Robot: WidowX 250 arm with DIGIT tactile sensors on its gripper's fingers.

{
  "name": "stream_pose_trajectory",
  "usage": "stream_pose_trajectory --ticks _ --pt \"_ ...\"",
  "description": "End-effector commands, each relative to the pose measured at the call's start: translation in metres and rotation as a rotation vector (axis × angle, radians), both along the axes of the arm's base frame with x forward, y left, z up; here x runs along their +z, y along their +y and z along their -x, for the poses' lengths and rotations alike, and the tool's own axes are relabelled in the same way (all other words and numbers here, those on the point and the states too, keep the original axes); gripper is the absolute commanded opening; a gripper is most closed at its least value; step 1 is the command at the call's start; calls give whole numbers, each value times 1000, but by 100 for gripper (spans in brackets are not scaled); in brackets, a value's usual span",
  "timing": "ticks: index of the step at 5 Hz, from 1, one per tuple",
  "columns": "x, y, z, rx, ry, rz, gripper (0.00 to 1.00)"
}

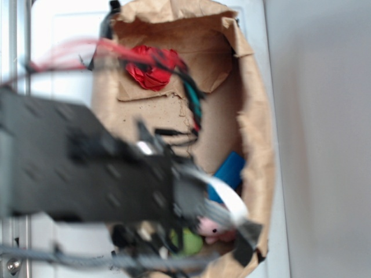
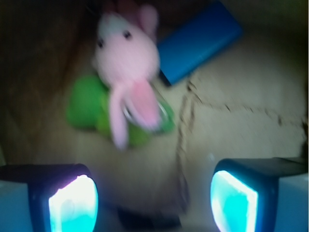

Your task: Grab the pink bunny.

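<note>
The pink bunny's ears lie loosely over the green plush toy. I expect the bunny (image 1: 215, 230) to come free when I lift and leave that toy behind.
The pink bunny (image 2: 126, 58) lies on the cardboard floor in the wrist view, upper left of centre, its ears hanging down over a green plush toy (image 2: 89, 106). My gripper (image 2: 153, 203) is open, its two glowing cyan pads wide apart at the bottom edge, with cardboard and a black object between them. The bunny sits well above the pads, apart from them. In the exterior view the bunny (image 1: 211, 227) peeks out under the blurred black arm, beside the green toy (image 1: 188, 242). The fingertips themselves are hidden there.
Everything sits inside a brown paper bag (image 1: 255, 116) lying open. A blue flat block (image 2: 198, 41) touches the bunny's right side. A red paper ball (image 1: 149, 69) rests at the bag's far end. A crack (image 2: 231, 108) runs across the cardboard floor.
</note>
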State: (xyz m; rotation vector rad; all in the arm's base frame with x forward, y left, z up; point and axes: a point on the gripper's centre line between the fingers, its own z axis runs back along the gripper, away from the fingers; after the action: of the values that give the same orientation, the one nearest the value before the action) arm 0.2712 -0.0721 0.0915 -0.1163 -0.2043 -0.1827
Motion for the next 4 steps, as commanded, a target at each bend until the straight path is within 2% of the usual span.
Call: stream_pose_trajectory --ticks 1,3,4 --pt "1 -6 -36 37 -35 -20 100" --pt "-14 -3 -59 44 -3 -5 100" --pt "-30 -1 -75 37 37 3 100"
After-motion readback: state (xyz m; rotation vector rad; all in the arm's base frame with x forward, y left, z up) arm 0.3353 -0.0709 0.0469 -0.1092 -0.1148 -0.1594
